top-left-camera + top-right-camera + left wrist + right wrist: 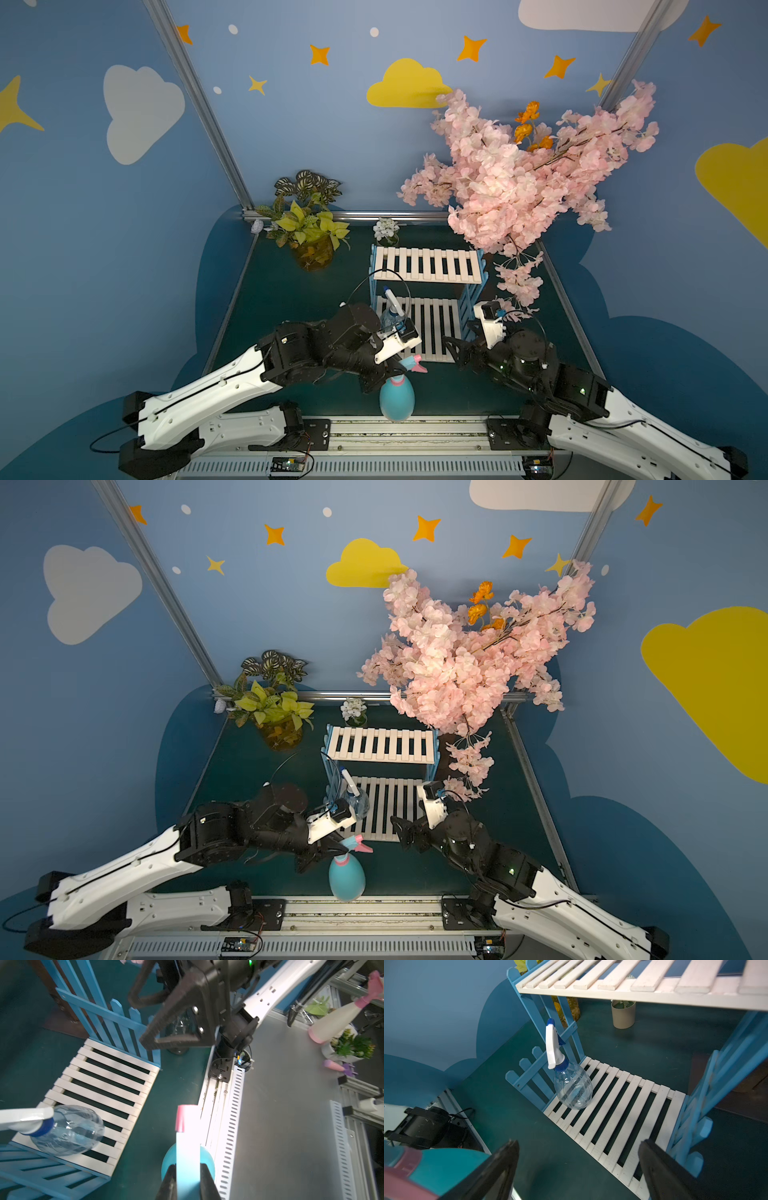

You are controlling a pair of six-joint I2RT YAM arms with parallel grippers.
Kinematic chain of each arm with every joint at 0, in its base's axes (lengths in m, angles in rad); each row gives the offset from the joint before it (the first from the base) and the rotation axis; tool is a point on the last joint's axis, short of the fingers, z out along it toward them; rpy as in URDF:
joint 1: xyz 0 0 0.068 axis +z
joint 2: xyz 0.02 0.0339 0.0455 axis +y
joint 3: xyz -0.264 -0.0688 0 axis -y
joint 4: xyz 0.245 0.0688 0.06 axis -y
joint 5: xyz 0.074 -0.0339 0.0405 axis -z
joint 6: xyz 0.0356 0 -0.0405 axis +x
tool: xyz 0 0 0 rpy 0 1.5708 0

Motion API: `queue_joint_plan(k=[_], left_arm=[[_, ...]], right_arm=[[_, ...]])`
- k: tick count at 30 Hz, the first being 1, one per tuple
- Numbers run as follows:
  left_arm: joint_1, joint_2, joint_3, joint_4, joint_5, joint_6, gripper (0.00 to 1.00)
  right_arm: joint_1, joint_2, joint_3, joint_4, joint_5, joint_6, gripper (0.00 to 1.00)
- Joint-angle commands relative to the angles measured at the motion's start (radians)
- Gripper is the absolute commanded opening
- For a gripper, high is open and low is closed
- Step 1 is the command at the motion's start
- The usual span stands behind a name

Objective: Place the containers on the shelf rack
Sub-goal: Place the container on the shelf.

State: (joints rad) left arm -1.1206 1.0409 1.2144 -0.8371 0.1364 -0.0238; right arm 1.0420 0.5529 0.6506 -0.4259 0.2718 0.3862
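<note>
The teal bottle [397, 399] is upright and the lower shelf [432, 324] beside the clear bottle is free, so my left gripper should go on carrying the teal bottle until it stands there.
The teal egg-shaped bottle [397, 400] [347, 881] is upright by the table's front edge. My left gripper [394, 370] [188, 1165] is shut on its spray head, whose pink tip [182, 1118] points away from the wrist. The clear bottle [392, 318] [573, 1086] with a white-blue nozzle stands at the left end of the shelf rack's [428, 266] [623, 1109] lower shelf. My right gripper [454, 353] [579, 1142] is open in front of the rack's right end, holding nothing. A dark see-through body [181, 1026] shows behind its fingers.
An amber vase with a leafy plant [311, 249] stands at the back left. A tiny pot of white flowers [386, 230] sits behind the rack. A pink blossom branch [519, 178] overhangs the rack's right end. A metal rail [436, 430] runs along the front.
</note>
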Motion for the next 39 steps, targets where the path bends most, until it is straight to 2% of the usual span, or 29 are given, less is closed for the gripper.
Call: queue_joint_plan(k=[1,7,15,21,31,39], left_arm=[[-0.006,0.052,0.0,0.175,-0.131,-0.04,0.03],[-0.018,0.175,0.03,0.292,-0.208,-0.039,0.03],[-0.022,0.343,0.12,0.375,-0.368,-0.054,0.03],[-0.018,0.453,0.183,0.401,-0.457,-0.009,0.03],[0.056,0.559,0.233,0.399,-0.426,-0.016,0.03],[0.079,0.591,0.227,0.445,-0.462,-0.024,0.03]], right_arm=[[-0.003,-0.034,0.062,-0.12,0.055,-0.033,0.96],[-0.004,-0.12,0.104,-0.259,0.161,-0.023,0.96],[-0.004,-0.169,0.096,-0.272,0.175,-0.019,0.96],[-0.004,-0.159,0.093,-0.267,0.169,-0.015,0.96],[-0.004,-0.153,0.071,-0.23,0.153,-0.009,0.96],[-0.005,-0.131,0.056,-0.202,0.144,-0.002,0.96]])
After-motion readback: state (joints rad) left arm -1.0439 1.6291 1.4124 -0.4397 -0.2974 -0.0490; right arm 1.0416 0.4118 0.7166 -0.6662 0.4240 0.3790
